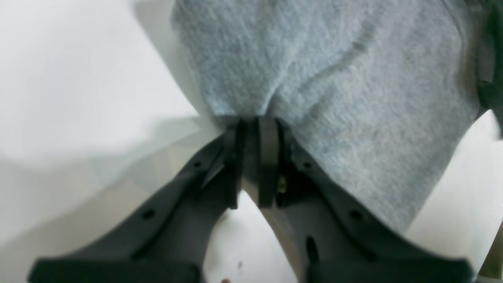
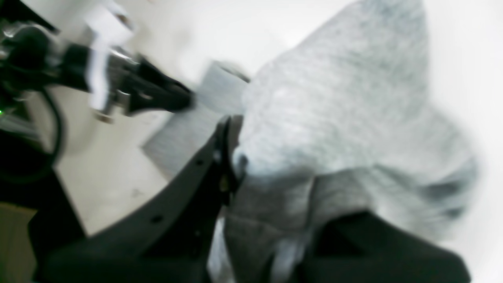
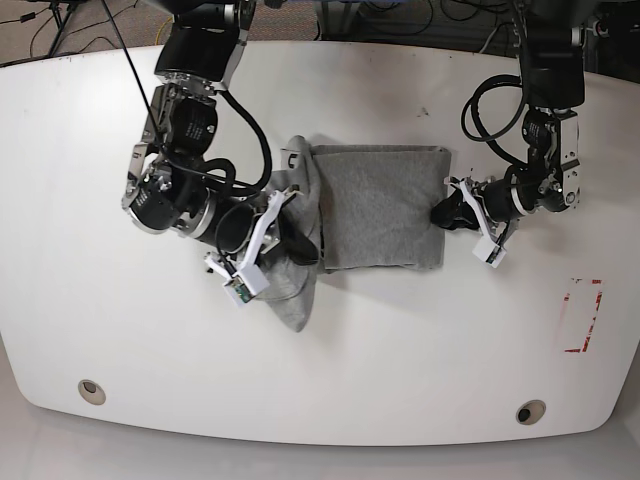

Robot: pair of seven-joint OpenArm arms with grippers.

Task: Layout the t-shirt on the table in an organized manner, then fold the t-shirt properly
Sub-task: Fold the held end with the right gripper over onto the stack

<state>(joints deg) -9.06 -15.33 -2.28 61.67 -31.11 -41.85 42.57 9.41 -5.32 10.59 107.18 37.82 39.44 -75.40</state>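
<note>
I should keep bringing the heap over the t-shirt's flat middle point(image 3: 378, 207) with my right gripper and release it there, as my left gripper pins the t-shirt's opposite edge point(image 3: 441, 246).
The grey t-shirt point(image 3: 380, 205) lies in the middle of the white table point(image 3: 420, 350) as a folded rectangle, with its left part bunched into a raised heap point(image 3: 295, 290). My right gripper point(image 3: 298, 240) is shut on that heap; in the right wrist view the cloth point(image 2: 334, 118) drapes over its fingers point(image 2: 214, 157) and partly hides one of them. My left gripper point(image 3: 441, 213) is shut on the shirt's right edge; in the left wrist view its fingertips point(image 1: 267, 133) pinch the grey fabric point(image 1: 353, 98). No lettering shows.
Two round grommet holes point(image 3: 91, 391) point(image 3: 530, 412) sit near the front edge. A red-outlined rectangle point(image 3: 581, 315) marks the right side. Cables point(image 3: 400, 20) run behind the table's far edge. The left arm point(image 2: 137, 94) shows in the right wrist view.
</note>
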